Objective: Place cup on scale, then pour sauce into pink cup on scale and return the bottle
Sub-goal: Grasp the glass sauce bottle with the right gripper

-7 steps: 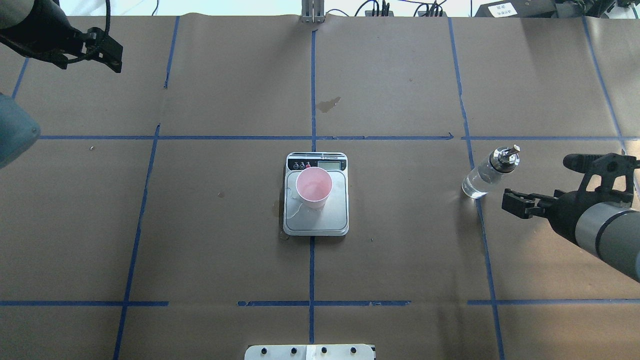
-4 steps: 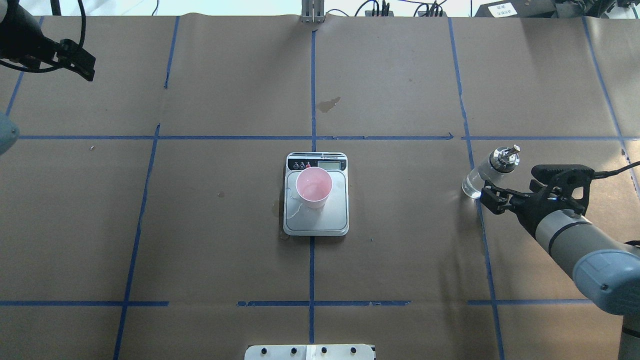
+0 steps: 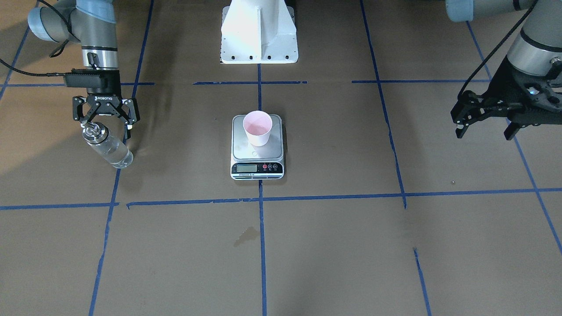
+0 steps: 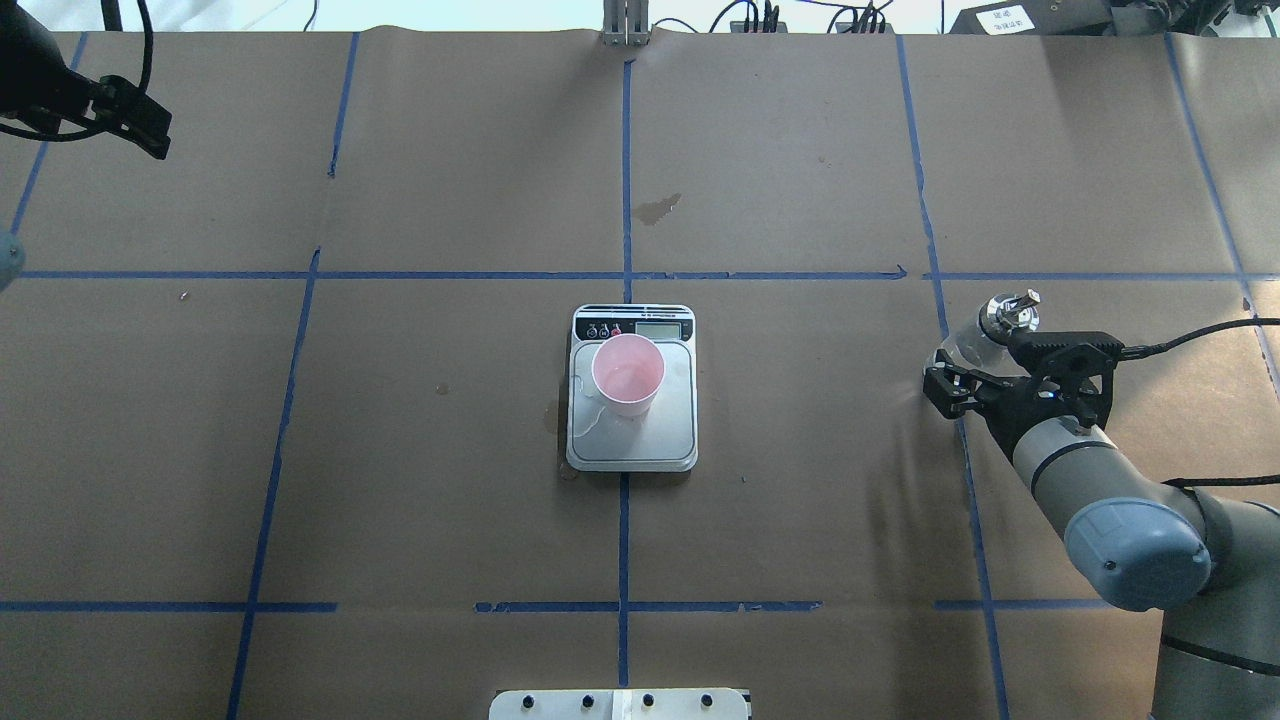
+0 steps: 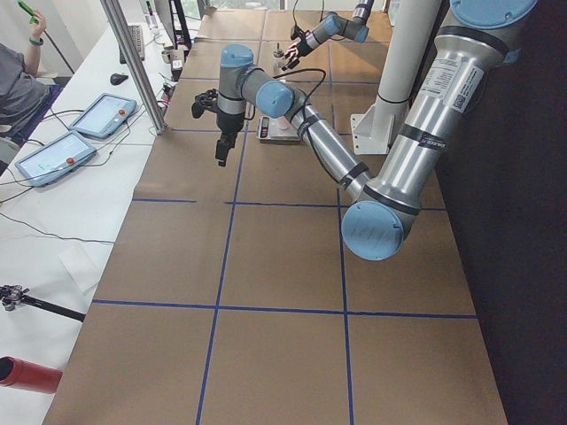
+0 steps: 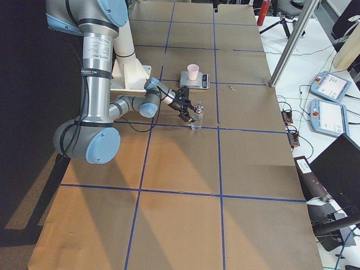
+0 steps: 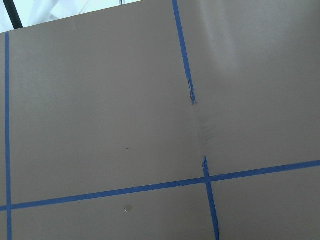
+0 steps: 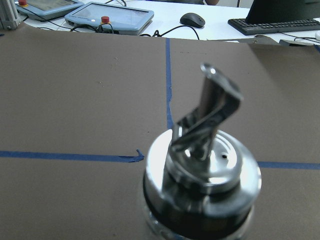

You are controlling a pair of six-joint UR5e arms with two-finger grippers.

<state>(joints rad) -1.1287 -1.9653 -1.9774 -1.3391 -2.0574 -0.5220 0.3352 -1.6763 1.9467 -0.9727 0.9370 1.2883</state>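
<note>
My gripper will tip the bottle, and a slanted flap [image 8: 207,122] that sits on the bottle's narrow silver spout [image 8: 210,94] should then swing aside and let out a thin stream.
The pale pink cup [image 4: 628,375] stands upright on the silver platform of the scale [image 4: 670,440] at the table's middle; it also shows in the front view [image 3: 257,127]. The clear glass bottle [image 3: 109,149] with its silver spout cap [image 4: 1010,312] stands upright on the right, with clear liquid inside. My right gripper [image 3: 105,125] is open, its fingers just short of the bottle. The right wrist view shows the cap [image 8: 202,165] very close. My left gripper [image 3: 483,129] is open and empty, high over the far left.
A wet patch lies on the scale's platform by the cup [image 4: 592,420]. A dark stain [image 4: 657,208] marks the paper beyond the scale. The robot's white base [image 3: 259,30] stands at the near edge. Tablets [image 8: 110,14] lie past the table's far edge.
My right gripper has moved in from the right until its open fingers are close in front of the bottle. My left arm has drawn back further to the far left. Cup and scale have not moved.
</note>
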